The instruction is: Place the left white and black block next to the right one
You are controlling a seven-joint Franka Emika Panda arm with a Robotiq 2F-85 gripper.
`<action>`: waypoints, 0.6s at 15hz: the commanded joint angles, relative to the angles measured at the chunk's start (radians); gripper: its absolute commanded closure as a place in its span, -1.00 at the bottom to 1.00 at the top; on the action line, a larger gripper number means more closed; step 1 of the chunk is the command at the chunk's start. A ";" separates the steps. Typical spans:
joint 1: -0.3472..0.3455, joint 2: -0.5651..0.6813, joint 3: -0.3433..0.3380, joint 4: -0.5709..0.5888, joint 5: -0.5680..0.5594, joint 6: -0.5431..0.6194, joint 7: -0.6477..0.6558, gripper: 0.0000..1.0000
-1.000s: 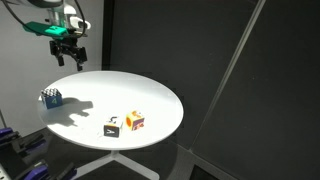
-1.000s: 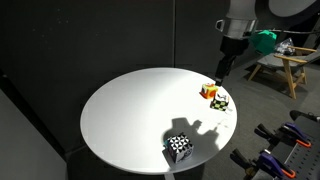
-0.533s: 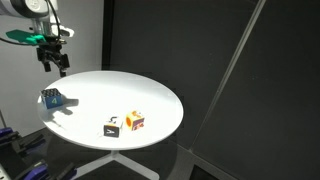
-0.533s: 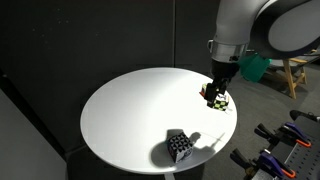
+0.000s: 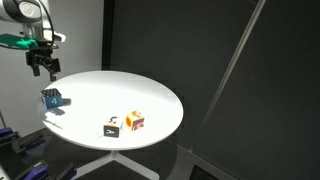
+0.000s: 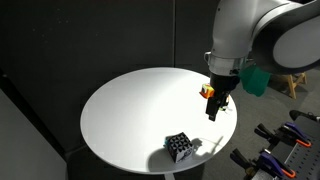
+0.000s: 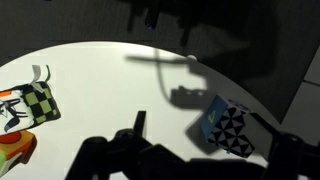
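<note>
The white and black block near the table's edge is off toward one finger, so the robot should center its gripper over the block before the gripper goes down.
The left white and black block lies near the rim of the round white table. In the wrist view this block shows a blue face with a mark and a patterned black-and-white face. The right one sits beside an orange, red and yellow cube. My gripper hangs open in the air above the table, up and back from the left block, with nothing between its fingers.
Dark curtains surround the table. A slanted pole stands behind it. A wooden stool and clamps lie off the table's side.
The arm has moved a short way sideways and lowered toward the left block. The jaws stayed open and no cube moved.
</note>
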 commanded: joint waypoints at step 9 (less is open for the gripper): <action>0.003 0.002 0.000 0.002 0.002 0.007 -0.007 -1.00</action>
